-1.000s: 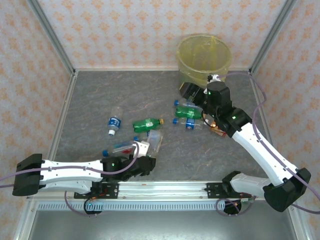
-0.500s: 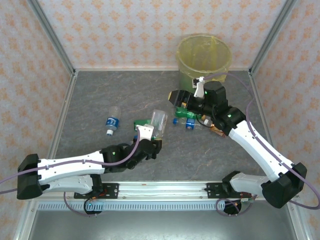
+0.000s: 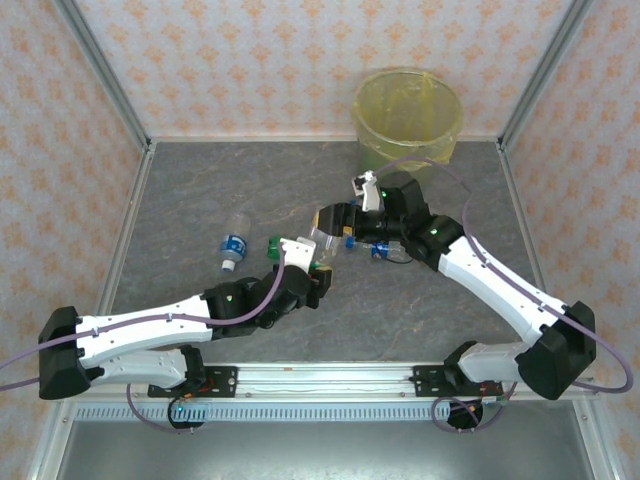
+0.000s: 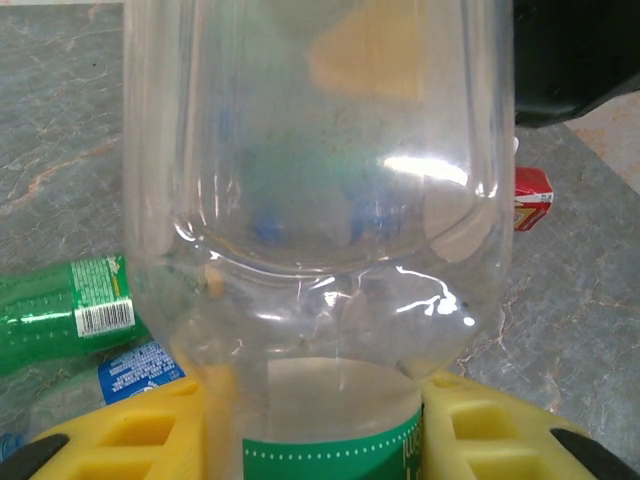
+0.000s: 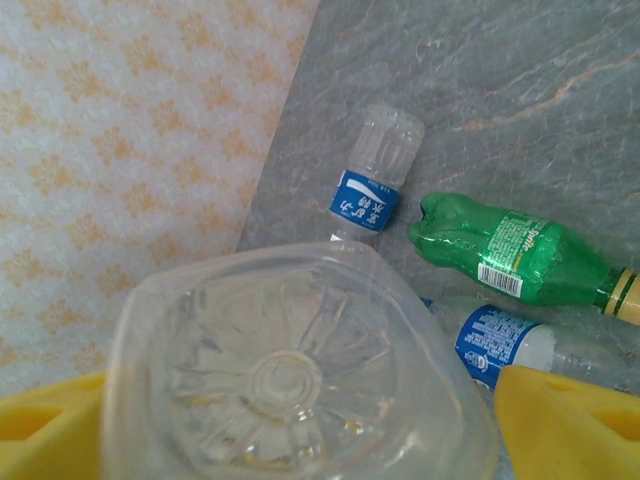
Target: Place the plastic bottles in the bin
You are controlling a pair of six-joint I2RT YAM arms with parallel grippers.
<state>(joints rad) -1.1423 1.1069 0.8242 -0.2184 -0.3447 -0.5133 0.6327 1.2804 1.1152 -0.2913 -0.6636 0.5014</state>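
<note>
My left gripper has the green-labelled bottle far from the bin (image 3: pixel 408 115). My right gripper should grab the bottle by its base (image 5: pixel 285 380) and bring it over.
My left gripper (image 3: pixel 318 264) is shut on a clear bottle (image 3: pixel 323 242) with a green label, held off the table; its yellow fingers (image 4: pixel 130 440) clamp the labelled part (image 4: pixel 320 450). My right gripper (image 3: pixel 334 220) faces that bottle's base (image 5: pixel 280 380), open, with a yellow finger (image 5: pixel 570 420) on each side of it; I can't tell whether they touch. On the table lie a blue-labelled clear bottle (image 5: pixel 370 195), a green bottle (image 5: pixel 510 245) and another blue-labelled one (image 5: pixel 510 345). The yellow-lined bin (image 3: pixel 362 105) stands at the back, right of centre.
More bottles (image 3: pixel 382 248) lie under the right arm. A small red-labelled bottle (image 4: pixel 532 195) lies on the grey tabletop. Patterned walls and metal posts close the table on three sides. Open floor lies at the far left (image 3: pixel 200 180).
The left arm has lifted the clear bottle from the near table and carried it up and right. The right gripper has swung left from beside the bin to meet the bottle's base, narrowing slightly.
</note>
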